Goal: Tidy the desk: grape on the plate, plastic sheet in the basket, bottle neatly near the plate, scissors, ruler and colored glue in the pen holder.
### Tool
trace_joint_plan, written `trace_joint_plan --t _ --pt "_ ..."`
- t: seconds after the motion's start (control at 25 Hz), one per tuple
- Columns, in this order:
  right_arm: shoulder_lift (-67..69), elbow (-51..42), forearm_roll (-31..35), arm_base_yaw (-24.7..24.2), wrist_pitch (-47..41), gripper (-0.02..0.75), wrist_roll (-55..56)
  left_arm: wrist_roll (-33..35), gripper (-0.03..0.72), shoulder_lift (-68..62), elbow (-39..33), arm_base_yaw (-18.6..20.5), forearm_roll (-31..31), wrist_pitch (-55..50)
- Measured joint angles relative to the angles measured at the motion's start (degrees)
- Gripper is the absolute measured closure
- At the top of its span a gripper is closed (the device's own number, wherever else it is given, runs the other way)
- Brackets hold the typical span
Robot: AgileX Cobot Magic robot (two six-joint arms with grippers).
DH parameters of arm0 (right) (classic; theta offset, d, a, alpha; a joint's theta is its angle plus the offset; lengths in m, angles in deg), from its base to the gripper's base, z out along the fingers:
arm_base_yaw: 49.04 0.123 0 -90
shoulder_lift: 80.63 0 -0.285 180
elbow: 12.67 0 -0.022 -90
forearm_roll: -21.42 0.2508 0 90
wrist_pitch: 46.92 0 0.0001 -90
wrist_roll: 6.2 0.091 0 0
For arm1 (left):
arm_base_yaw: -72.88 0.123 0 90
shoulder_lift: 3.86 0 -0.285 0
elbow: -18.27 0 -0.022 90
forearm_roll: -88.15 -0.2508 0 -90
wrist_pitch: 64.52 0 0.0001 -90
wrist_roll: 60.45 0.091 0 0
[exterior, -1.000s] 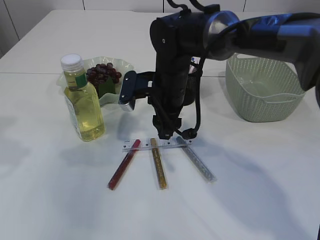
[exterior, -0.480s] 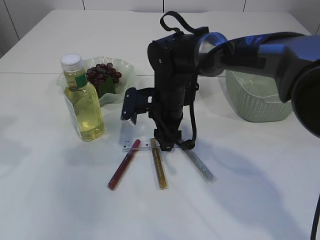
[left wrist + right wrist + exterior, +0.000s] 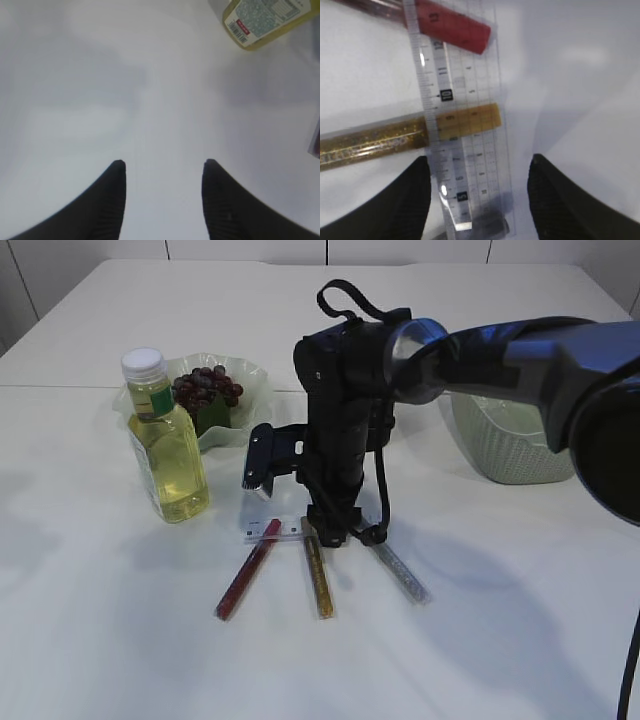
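The clear ruler (image 3: 262, 530) should come up by itself when I lift it and leave the glue sticks where they lie, because its marks run over the gold end (image 3: 469, 121).
My right gripper (image 3: 330, 532) (image 3: 479, 165) is open and low over the table, one finger on each side of the clear ruler (image 3: 465, 135) (image 3: 290, 530). The ruler lies across the top ends of the red glue stick (image 3: 247, 568) (image 3: 452, 25), the gold one (image 3: 318, 575) (image 3: 385, 140) and the silver one (image 3: 400, 572). The bottle of yellow liquid (image 3: 165, 450) (image 3: 260, 20) stands beside the plate (image 3: 250, 375) that holds the grapes (image 3: 205, 385). My left gripper (image 3: 162, 167) is open and empty over bare table. Scissors, plastic sheet and pen holder are hidden or out of view.
The green basket (image 3: 510, 445) stands at the right rear, partly behind my right arm. A red end (image 3: 316, 140) shows at the right edge of the left wrist view. The table is white.
My right arm has come down and forward, bringing its open fingers down around the ruler. The glue sticks, bottle and plate have not moved.
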Motion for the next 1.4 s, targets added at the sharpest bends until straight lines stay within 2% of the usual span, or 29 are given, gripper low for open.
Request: trace_joint_plan --t 0.32,0.84,1.28,1.4 --pt "0.46 0.0 0.0 0.0 0.12 0.262 -0.08 0.1 0.326 0.0 0.0 0.0 0.0 0.24" --pt "0.61 0.0 -0.57 0.0 0.12 0.427 -0.08 0.1 0.326 0.0 0.0 0.0 0.0 0.64" --pt "0.71 0.5 -1.08 0.0 -1.26 0.437 -0.08 0.1 0.326 0.0 0.0 0.0 0.0 0.77" --pt "0.71 1.91 1.63 -0.65 -2.44 0.437 -0.08 0.1 0.326 0.0 0.0 0.0 0.0 0.77"
